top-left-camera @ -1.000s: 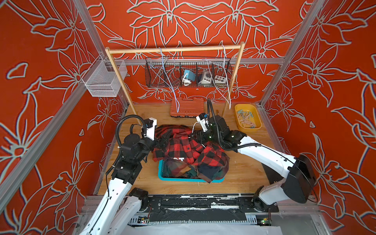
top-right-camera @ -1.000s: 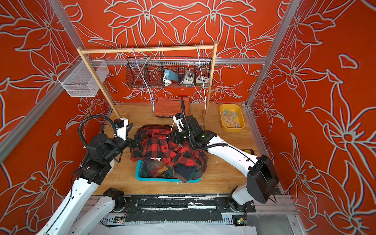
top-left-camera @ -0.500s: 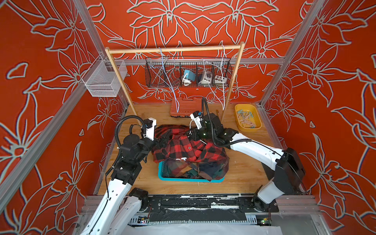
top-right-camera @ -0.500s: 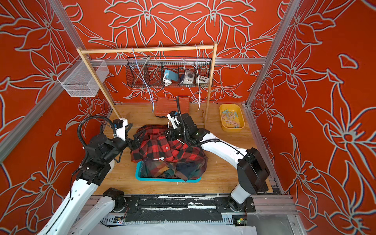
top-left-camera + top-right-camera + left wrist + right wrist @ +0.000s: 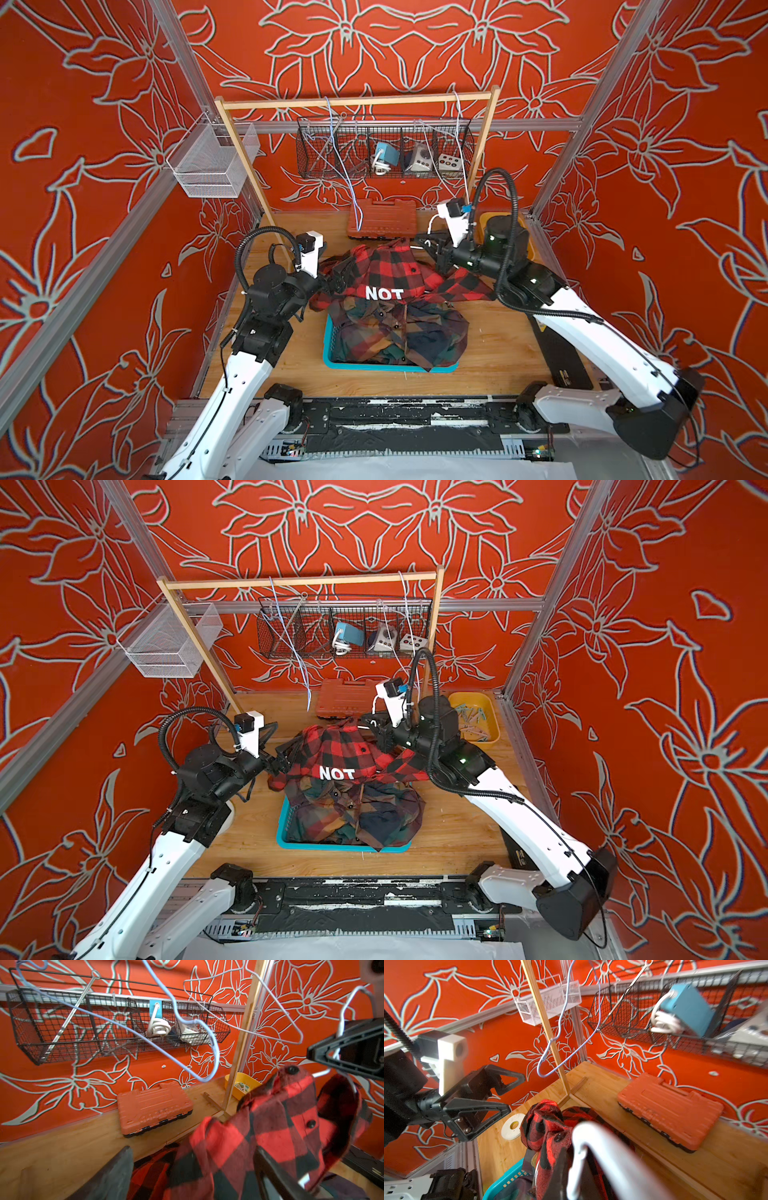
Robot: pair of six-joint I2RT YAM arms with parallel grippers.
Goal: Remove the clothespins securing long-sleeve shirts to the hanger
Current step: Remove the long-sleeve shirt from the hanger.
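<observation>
The red shirt's collar is hanging on the white hanger that my right gripper holds, so my left gripper should take hold of the shirt's shoulder and pull the shirt off the hanger.
A red-and-black check long-sleeve shirt with white letters lies on top of dark plaid long-sleeve shirts heaped in a teal basket. A white hanger sticks out of the red shirt's collar, and my right gripper is shut on it. My left gripper stands open beside the red shirt's left shoulder, its fingers wide and empty, just short of the fabric. The only clothespins I see lie in the yellow tray at the back right.
An orange tool case lies behind the basket. The wooden rack carries bare wire hangers in front of a black wire basket. A white mesh basket hangs at the left. A white tape roll lies by the rack's foot.
My right gripper has shut on the hanger and pulled back and up, lifting the red shirt's collar so that the white letters show. The left arm has hardly moved.
</observation>
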